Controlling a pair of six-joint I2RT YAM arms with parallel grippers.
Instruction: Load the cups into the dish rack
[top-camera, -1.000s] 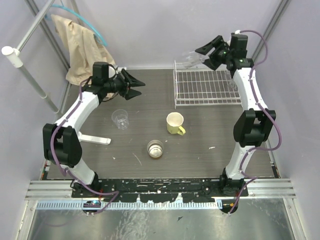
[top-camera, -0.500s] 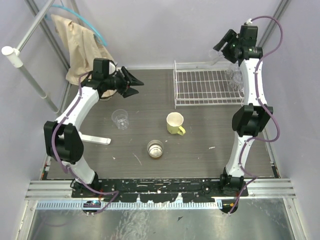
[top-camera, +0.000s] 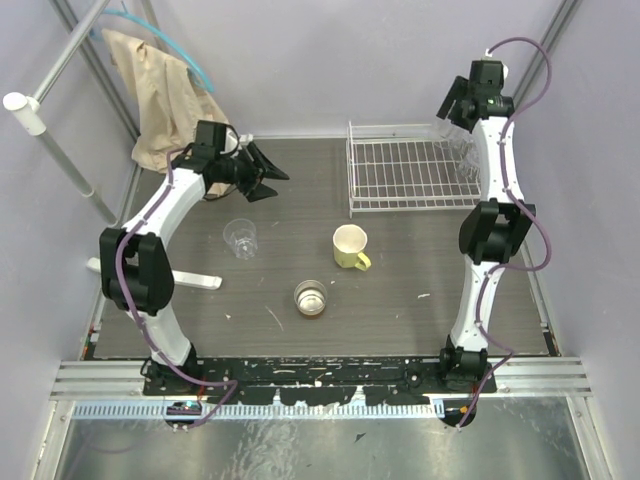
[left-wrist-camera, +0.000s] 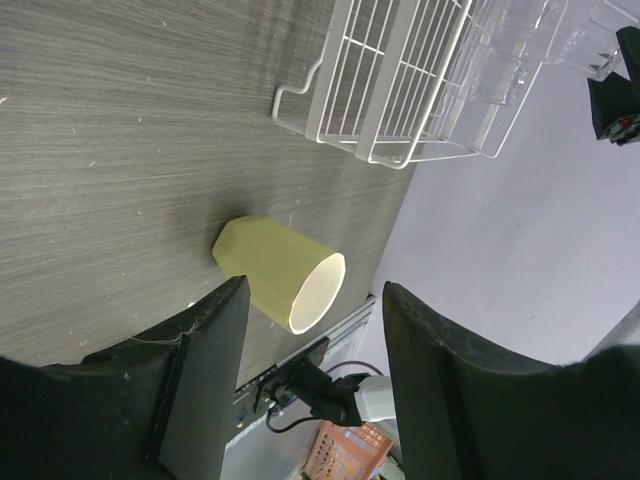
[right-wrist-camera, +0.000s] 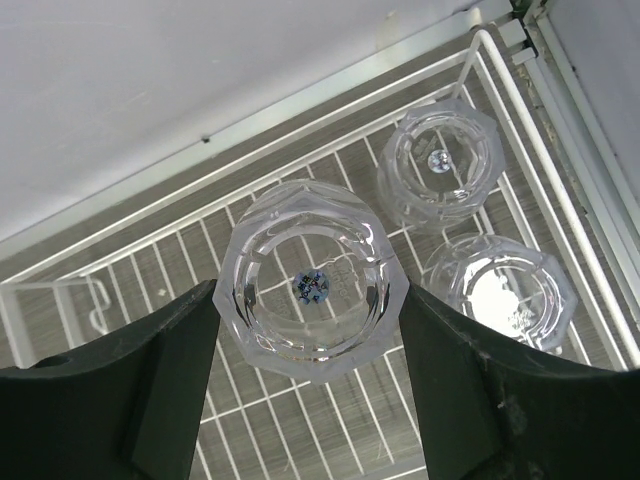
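Observation:
The held tumbler is hanging level above open rack wires next to the two standing tumblers. The robot's right gripper should keep going down until the tumbler rests there, then let go.
My right gripper is shut on a clear faceted tumbler, held above the white wire dish rack. Two more clear tumblers stand in the rack's far right corner. My left gripper hangs open and empty over the back left of the table. On the table stand a clear tumbler, a pale yellow mug and a small metallic-brown cup.
A beige cloth hangs from a pole at the back left. A white flat bar lies on the table by the left arm. The rack stands against the back right wall.
The right arm has swung the held tumbler from the rack's back left edge across to its right side. The left gripper has turned slightly and stays open.

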